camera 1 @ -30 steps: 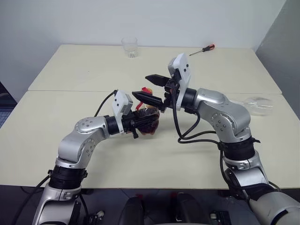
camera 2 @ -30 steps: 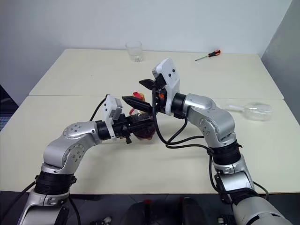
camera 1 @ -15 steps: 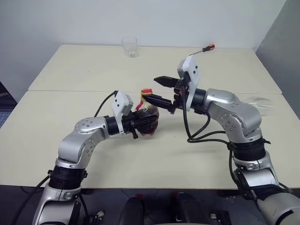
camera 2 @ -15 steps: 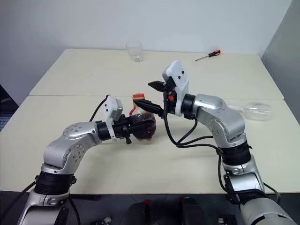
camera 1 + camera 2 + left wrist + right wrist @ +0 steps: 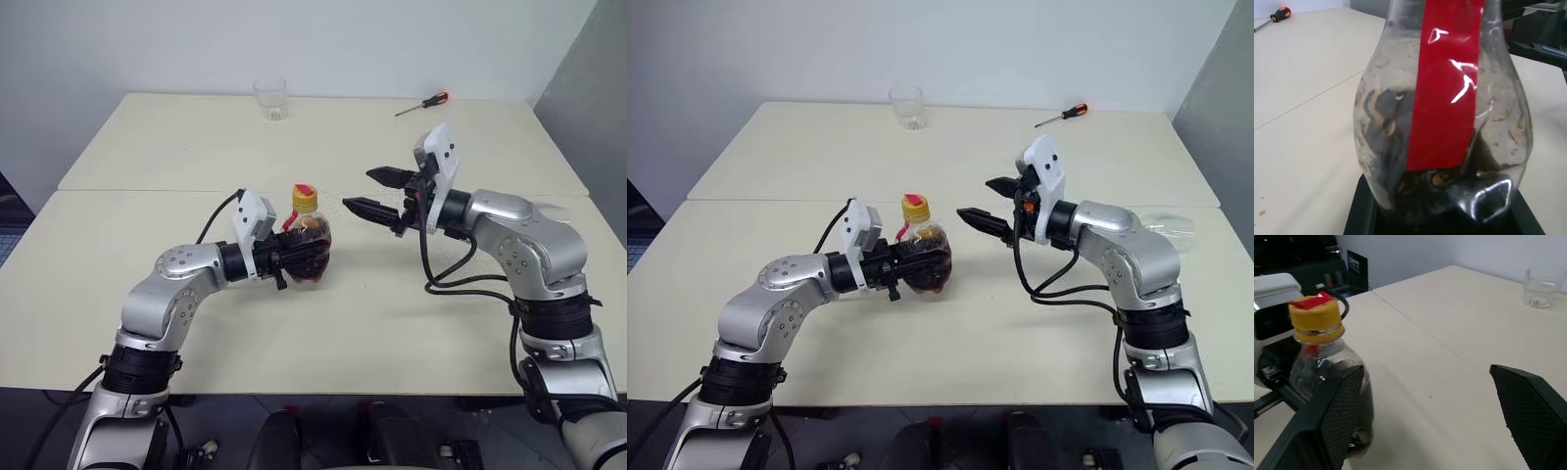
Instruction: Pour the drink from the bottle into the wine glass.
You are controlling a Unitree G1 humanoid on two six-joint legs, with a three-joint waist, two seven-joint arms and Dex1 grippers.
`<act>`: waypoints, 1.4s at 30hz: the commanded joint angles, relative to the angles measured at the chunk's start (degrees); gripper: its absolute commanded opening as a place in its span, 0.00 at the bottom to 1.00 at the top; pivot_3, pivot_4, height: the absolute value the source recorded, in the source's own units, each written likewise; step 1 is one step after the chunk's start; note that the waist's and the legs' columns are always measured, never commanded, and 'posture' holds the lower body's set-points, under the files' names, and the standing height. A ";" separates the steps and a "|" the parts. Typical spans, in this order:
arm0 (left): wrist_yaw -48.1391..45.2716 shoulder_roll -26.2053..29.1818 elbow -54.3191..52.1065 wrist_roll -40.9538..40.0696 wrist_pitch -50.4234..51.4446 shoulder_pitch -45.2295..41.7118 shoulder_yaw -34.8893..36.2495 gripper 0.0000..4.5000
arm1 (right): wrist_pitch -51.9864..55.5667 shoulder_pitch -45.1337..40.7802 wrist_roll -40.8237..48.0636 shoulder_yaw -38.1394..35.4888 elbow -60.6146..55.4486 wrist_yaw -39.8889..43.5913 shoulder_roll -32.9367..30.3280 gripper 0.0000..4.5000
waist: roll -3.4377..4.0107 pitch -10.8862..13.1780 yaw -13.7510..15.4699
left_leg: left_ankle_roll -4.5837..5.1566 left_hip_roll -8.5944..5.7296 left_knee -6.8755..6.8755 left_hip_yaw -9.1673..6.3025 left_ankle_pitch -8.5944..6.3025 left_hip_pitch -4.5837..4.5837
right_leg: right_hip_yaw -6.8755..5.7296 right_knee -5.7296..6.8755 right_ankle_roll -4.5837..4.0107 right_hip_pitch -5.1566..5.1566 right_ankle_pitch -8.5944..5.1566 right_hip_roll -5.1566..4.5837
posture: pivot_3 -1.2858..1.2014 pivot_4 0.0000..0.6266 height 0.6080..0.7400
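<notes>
The yellow cap (image 5: 1315,317) is separated from the ring below it by a clear gap (image 5: 1319,332), so the cap will come off when I lift and the ring will stay behind.
The bottle (image 5: 310,233) is held upright above the table near the middle, its yellow cap (image 5: 305,200) on top, a red label band (image 5: 1447,83) down its side and the dark drink (image 5: 313,264) low in its round body. My left gripper (image 5: 302,258) is shut on the bottle's body from the left. My right gripper (image 5: 358,190) hovers open to the right of the cap, apart from it, its fingers (image 5: 1327,421) spread wide. The wine glass (image 5: 1176,225) lies on its side at the right edge of the table, mostly hidden behind my right arm.
A short clear tumbler (image 5: 271,98) stands at the far edge of the table. A screwdriver (image 5: 423,102) with a red handle lies at the far right. A seam (image 5: 147,189) between two tabletops runs across behind the bottle.
My right gripper has drawn away from the bottle's top toward the right, still open, leaving the yellow cap uncovered. The left gripper and the bottle have kept still.
</notes>
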 commanded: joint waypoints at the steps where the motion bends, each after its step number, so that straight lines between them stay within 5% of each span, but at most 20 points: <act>1: -0.64 -0.02 -2.17 -0.72 -1.49 -1.40 1.00 0.23 | 1.37 0.45 5.00 -1.00 -4.96 2.16 1.22 0.97 | 0.00 0.00 -0.01 | 0.00 0.00 0.00 0.00 0.00 0.00 | 0.00 0.00 0.00 0.00 0.00 0.00 | 0.52 0.24 1.00; 16: -0.30 -0.01 -2.73 -0.78 -1.24 -1.35 1.02 0.23 | -3.34 -4.83 0.88 2.02 0.23 -3.34 10.85 0.97 | 0.00 0.00 0.02 | -0.01 0.02 0.02 -0.01 0.00 -0.01 | 0.00 0.01 0.00 0.00 0.00 0.00 | 0.52 0.24 1.00; 42: -1.45 -0.60 -1.55 -0.67 -1.55 -2.81 -0.23 0.22 | -4.34 -0.95 -0.66 -0.87 0.35 -0.63 1.10 0.97 | 0.00 0.00 0.00 | 0.00 -0.02 0.04 0.03 0.00 -0.01 | 0.02 0.02 0.00 0.00 0.00 -0.01 | 0.52 0.24 1.00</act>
